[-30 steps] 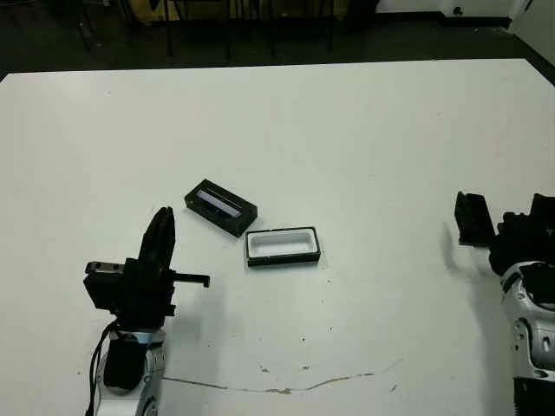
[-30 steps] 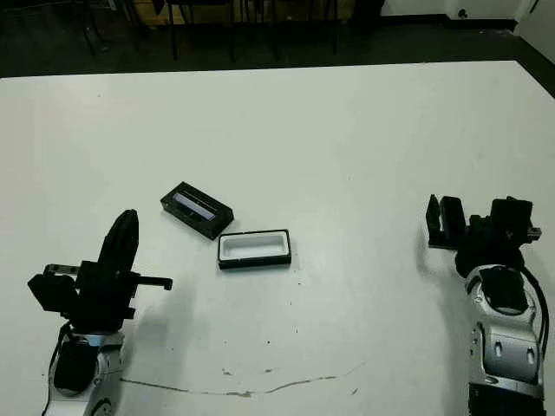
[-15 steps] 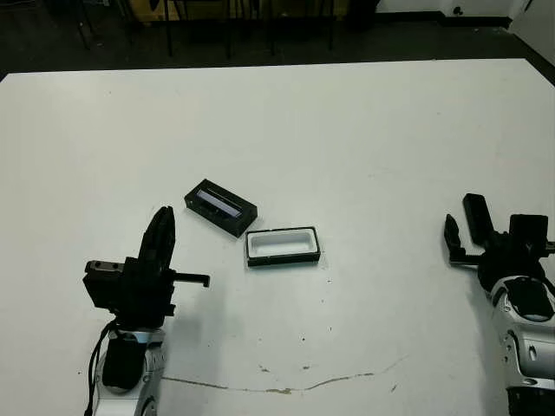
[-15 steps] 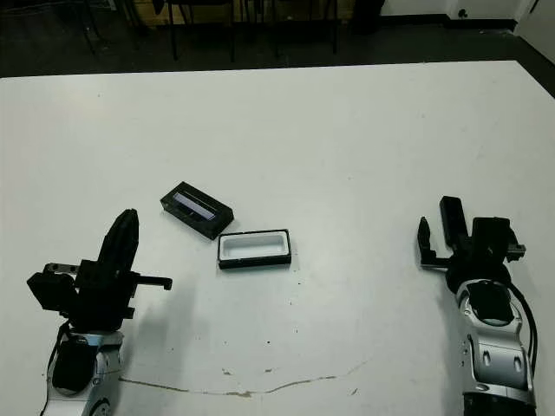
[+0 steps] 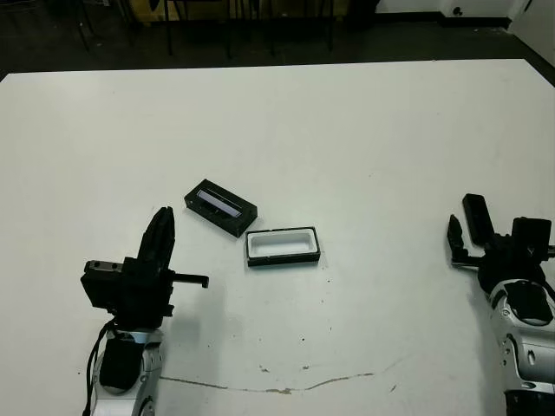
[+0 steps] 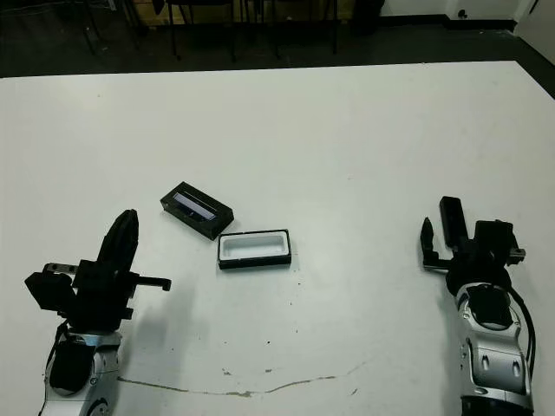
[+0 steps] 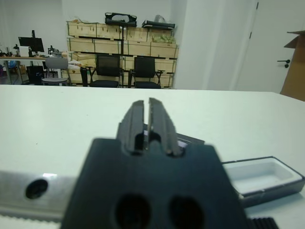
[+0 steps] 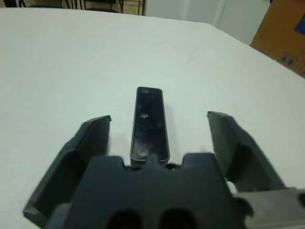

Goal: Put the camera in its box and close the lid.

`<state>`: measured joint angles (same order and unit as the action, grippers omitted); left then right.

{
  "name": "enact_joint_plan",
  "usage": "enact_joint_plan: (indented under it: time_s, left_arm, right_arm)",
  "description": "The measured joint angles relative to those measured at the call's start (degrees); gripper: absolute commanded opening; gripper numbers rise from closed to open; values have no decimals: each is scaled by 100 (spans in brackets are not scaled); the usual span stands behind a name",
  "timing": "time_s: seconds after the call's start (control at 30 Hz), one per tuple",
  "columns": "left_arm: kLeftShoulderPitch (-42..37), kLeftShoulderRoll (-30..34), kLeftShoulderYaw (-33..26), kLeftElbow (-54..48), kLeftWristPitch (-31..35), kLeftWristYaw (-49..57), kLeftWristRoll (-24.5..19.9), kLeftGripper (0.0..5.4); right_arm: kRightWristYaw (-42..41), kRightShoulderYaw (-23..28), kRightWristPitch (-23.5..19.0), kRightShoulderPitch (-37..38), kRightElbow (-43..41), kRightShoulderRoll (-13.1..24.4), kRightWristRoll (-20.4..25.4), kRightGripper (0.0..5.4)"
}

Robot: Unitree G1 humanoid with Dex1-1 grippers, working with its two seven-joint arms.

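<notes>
The white lining goes around a long hollow (image 5: pixel 283 242), so the camera (image 5: pixel 477 219) will come to rest flat inside, with white visible all around it, when the robot lowers it in.
The box (image 5: pixel 283 246), a shallow white-lined tray with a black rim, lies mid-table. Touching its far-left corner is the black lid (image 5: pixel 220 208), bluish strip facing up. The slim black camera (image 8: pixel 149 121) lies flat on the table at the far right (image 5: pixel 475 217). It sits between the spread fingers of my right gripper (image 8: pixel 159 117), which is open and touches it with neither finger. My left gripper (image 5: pixel 163 217) is shut and holds nothing, and it stands to the near left of the lid. Its fingers (image 7: pixel 138 112) point toward the lid and box (image 7: pixel 267 191).
A thin brown crack (image 5: pixel 286 386) runs along the table's near part. Chairs (image 7: pixel 108 70) and stacked crates stand beyond the far edge. A cardboard carton (image 8: pixel 281 33) sits off the table's right side.
My right gripper has come down, open, around the camera, which now lies between its fingers. That hand also shifted slightly inward. The left arm, lid and box have not moved.
</notes>
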<state>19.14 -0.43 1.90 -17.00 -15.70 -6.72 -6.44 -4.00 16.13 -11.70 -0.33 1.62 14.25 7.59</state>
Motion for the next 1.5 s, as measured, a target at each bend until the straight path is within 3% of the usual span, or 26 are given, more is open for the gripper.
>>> enact_joint_plan:
  time_s: [0.33,0.67,0.83,1.03,1.13,1.27,1.37,1.5]
  left_arm:
    - [5,3,-30,-25,92,-53,-58,0]
    - [6,4,-56,-8,-4,-121,-54,0]
    - [5,8,-77,3,-25,-110,-52,0]
    - [1,7,-82,13,-14,-100,-53,0]
    - [2,7,-81,1,5,-93,-51,0]
    - [0,8,-77,-3,10,-93,-33,0]
    - [1,8,-67,-32,74,-95,-39,0]
    - [3,6,-53,-67,96,-59,-9,0]
  right_arm:
    - [-501,250,112,-59,210,-27,734,239]
    - [-836,254,-708,88,-408,162,1091,72]
    - [-899,274,-1165,193,-939,401,1127,66]
    - [-964,368,-1399,305,-1329,542,1204,66]
    - [-960,374,-1358,307,-1496,543,1198,66]
    - [-1228,396,-916,297,-1511,542,1273,66]
    - [-1635,379,-814,153,-1539,584,1546,66]
    - [-2562,183,-916,-318,-1536,966,2070,66]
